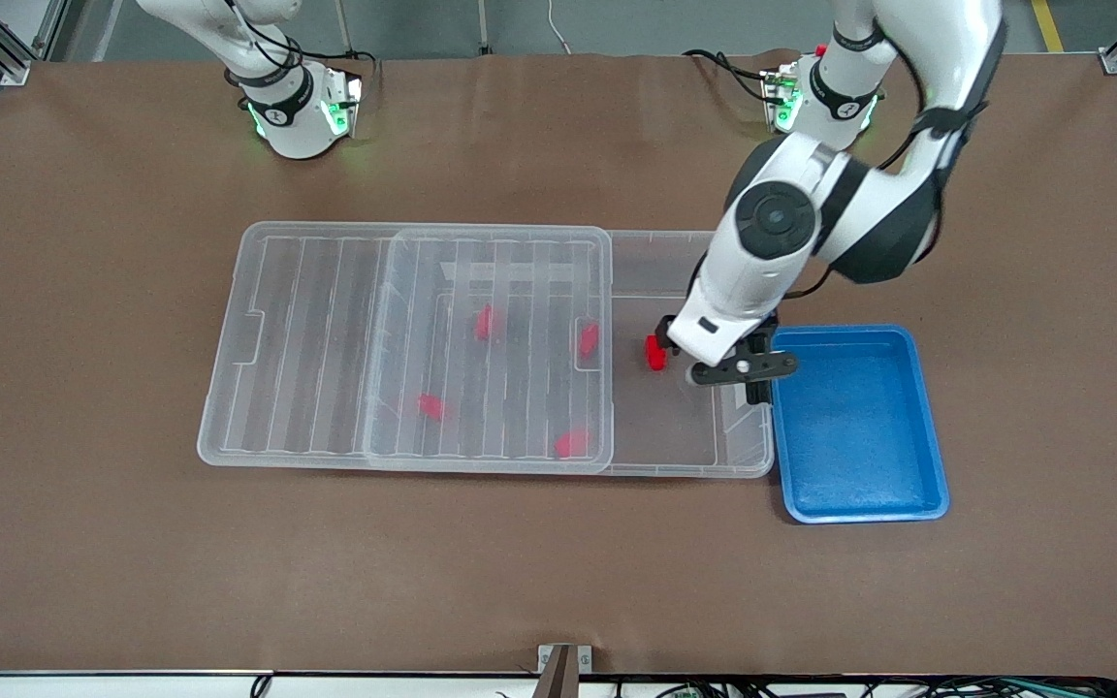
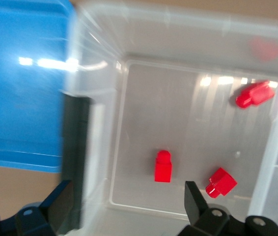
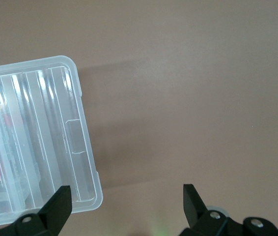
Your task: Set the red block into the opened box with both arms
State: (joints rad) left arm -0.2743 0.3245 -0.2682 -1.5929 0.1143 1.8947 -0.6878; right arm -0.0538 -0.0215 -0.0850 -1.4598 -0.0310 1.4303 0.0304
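The ribbed lid (image 1: 403, 347) rests flat across the box's rim (image 1: 490, 467), so I expect my push to slide it over the uncovered part while the box stays in place.
The clear box (image 1: 743, 456) lies mid-table with its ribbed lid (image 1: 306, 339) slid toward the right arm's end. One red block (image 1: 655, 352) stands on the floor of the uncovered part. My left gripper (image 1: 711, 359) hangs open just above that part, holding nothing. In the left wrist view the same red block (image 2: 163, 166) lies free below the open left gripper (image 2: 127, 201), with two more blocks (image 2: 220, 182) close by. Several red blocks (image 1: 486, 323) show through the lid. My right gripper (image 3: 126, 199) is open and empty over bare table beside the lid's corner (image 3: 80, 196).
An empty blue tray (image 1: 859, 494) sits against the box toward the left arm's end. The box's black latch (image 2: 75, 162) is on the wall next to the tray. Brown table (image 1: 558, 582) surrounds both containers.
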